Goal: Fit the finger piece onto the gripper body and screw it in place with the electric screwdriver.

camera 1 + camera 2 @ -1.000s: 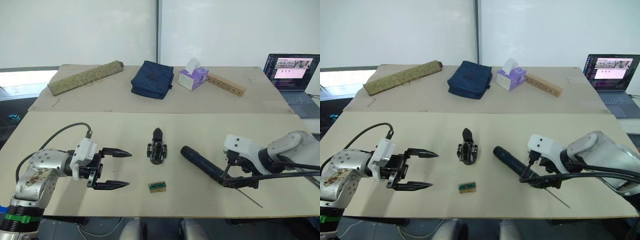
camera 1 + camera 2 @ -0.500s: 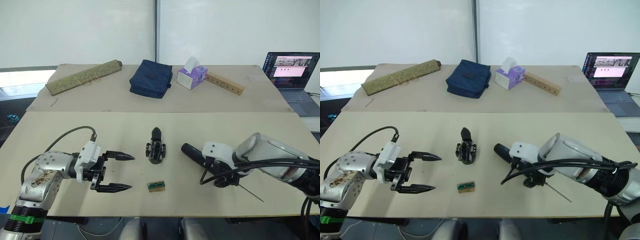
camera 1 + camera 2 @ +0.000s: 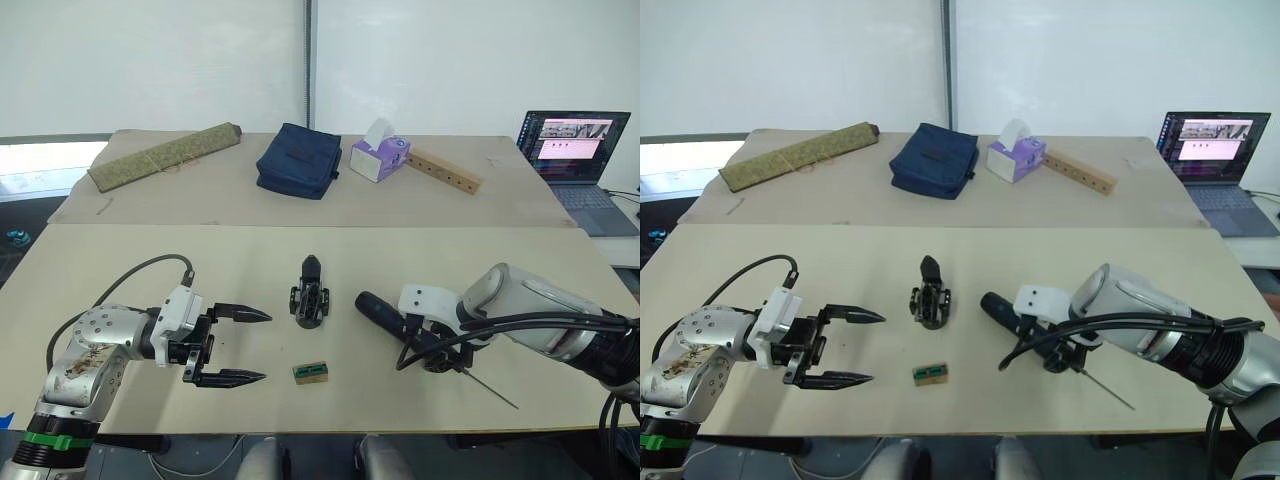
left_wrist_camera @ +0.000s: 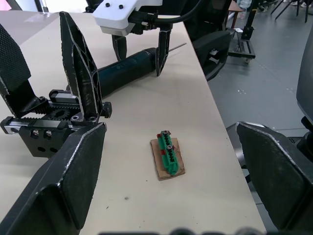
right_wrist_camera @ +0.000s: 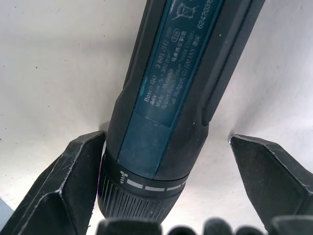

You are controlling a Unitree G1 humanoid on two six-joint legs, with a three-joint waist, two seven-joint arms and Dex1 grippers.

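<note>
I expect the electric screwdriver's handle (image 3: 381,313), which lies slanted (image 5: 157,139) between my right gripper's open fingers, to settle straight between them when I grip and lift it.
The gripper body (image 3: 310,304) stands at the table's middle, with a black pointed finger piece (image 4: 80,68) upright on it. Left of it, my left gripper (image 3: 262,346) is open and holds nothing, its tips pointing toward the body. The electric screwdriver (image 3: 392,322) lies flat to the right of the body, its thin bit (image 3: 492,393) pointing to the front right. My right gripper (image 5: 165,138) is open and straddles the screwdriver's dark blue handle (image 5: 171,98) near the collar. One finger (image 5: 73,181) is against the handle; the other (image 5: 269,176) stands apart.
A small green-and-brown block (image 3: 313,372) lies in front of the gripper body. On the far table are a rolled mat (image 3: 170,152), a blue bag (image 3: 297,160), a tissue box (image 3: 380,157) and a wooden bar with holes (image 3: 447,170); a laptop (image 3: 565,145) is on a white table to the right.
My right gripper has come down over the screwdriver's handle. My left gripper has edged toward the gripper body. The head view has shifted a little.
</note>
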